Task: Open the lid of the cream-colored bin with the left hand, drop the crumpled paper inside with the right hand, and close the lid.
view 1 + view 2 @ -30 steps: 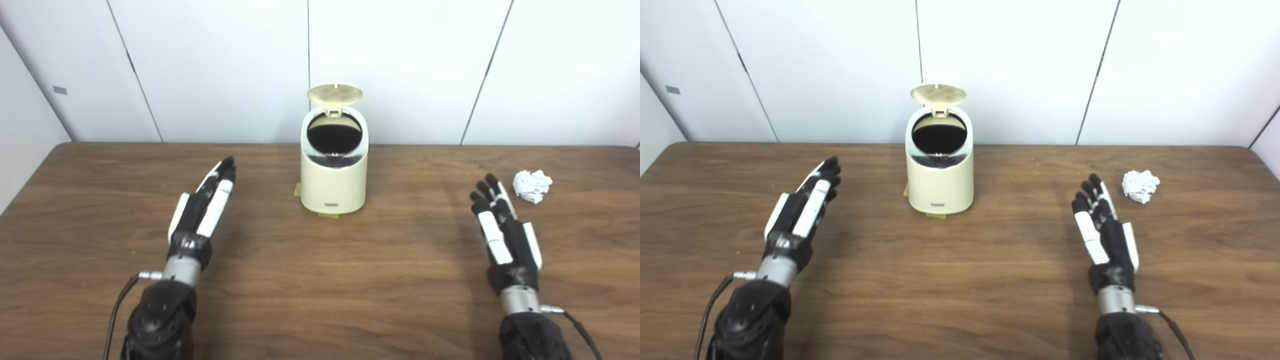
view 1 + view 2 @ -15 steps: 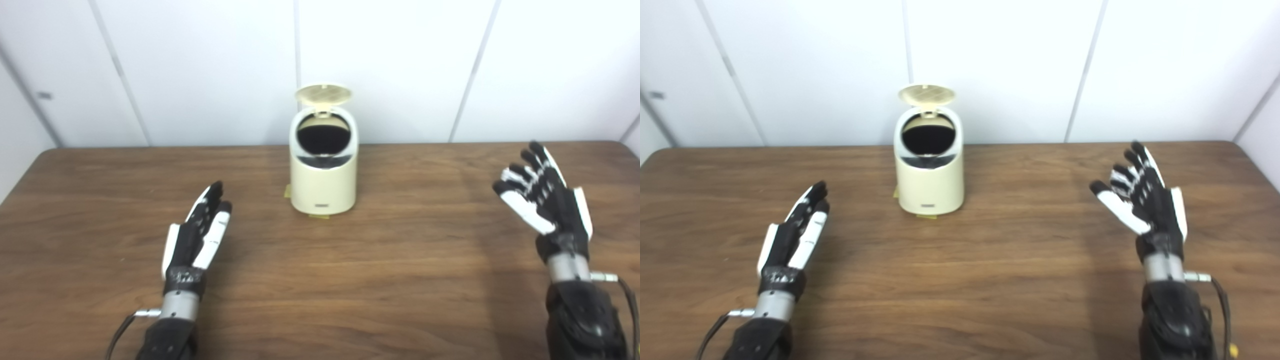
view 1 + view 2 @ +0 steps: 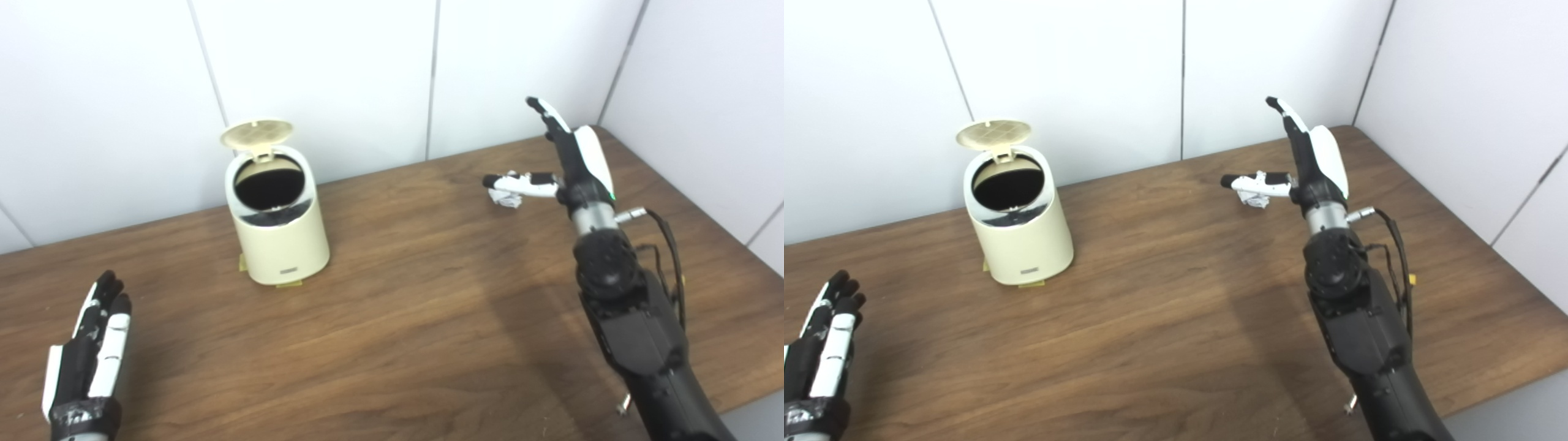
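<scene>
The round lid [image 3: 257,133] is standing up by itself on its hinge [image 3: 262,155], so I expect it to stay open when I take the crumpled white paper to the bin.
The cream-colored bin [image 3: 278,239] stands on the wooden table toward the back left, its round lid [image 3: 257,133] tipped up and the dark inside showing. The crumpled white paper [image 3: 504,196] lies on the table at the back right, partly hidden behind my right thumb. My right hand [image 3: 566,165] is raised over the paper, open, fingers pointing up and thumb stretched left. My left hand [image 3: 89,352] is held open above the table near the front left corner, far from the bin.
White wall panels close the table [image 3: 398,318] at the back and on the right. The table's right edge and front right corner [image 3: 747,398] are near my right arm. A yellowish tape patch [image 3: 288,284] sits under the bin.
The camera has swung right and tilted, so the bin sits further left in the picture. My right hand has gone up and forward to the paper. My left hand has drawn back toward the front left.
</scene>
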Controlling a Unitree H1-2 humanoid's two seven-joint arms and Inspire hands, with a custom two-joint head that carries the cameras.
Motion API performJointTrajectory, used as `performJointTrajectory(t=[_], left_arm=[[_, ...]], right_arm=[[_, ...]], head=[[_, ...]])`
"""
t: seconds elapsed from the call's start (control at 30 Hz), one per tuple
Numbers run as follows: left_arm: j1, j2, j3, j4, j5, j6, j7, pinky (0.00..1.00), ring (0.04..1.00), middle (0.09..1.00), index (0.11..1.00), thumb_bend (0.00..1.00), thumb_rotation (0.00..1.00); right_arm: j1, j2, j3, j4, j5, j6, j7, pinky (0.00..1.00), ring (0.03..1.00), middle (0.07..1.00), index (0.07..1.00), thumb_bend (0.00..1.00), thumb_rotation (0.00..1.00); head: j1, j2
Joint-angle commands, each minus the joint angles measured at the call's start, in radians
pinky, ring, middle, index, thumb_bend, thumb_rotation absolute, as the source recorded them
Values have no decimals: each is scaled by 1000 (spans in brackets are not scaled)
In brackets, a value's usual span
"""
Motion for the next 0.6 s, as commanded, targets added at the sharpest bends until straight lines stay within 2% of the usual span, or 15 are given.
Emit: performJointTrajectory(t=[0.0, 0.13, 0.37, 0.57], left_arm=[[-27, 12, 0, -43, -15, -5, -2, 1000, 968, 961, 1000, 497, 719], [-26, 15, 6, -56, -47, -8, -13, 1000, 971, 970, 1000, 470, 674], [-23, 30, 1, -120, -44, 54, -11, 1000, 993, 961, 994, 496, 666], [-24, 35, -4, -148, -32, 80, -7, 1000, 1000, 960, 993, 494, 645]], right_arm=[[-53, -53, 9, 21, -38, -7, -2, 871, 951, 946, 912, 849, 172], [-93, -76, 50, 102, -80, 1, -1, 836, 937, 938, 897, 893, 121], [-212, -111, 143, 304, -129, 20, 34, 775, 908, 909, 873, 964, 128], [-286, -125, 192, 437, -121, 21, 63, 769, 891, 892, 850, 964, 111]], head=[[3, 3], [12, 6], [26, 12], [27, 14]])
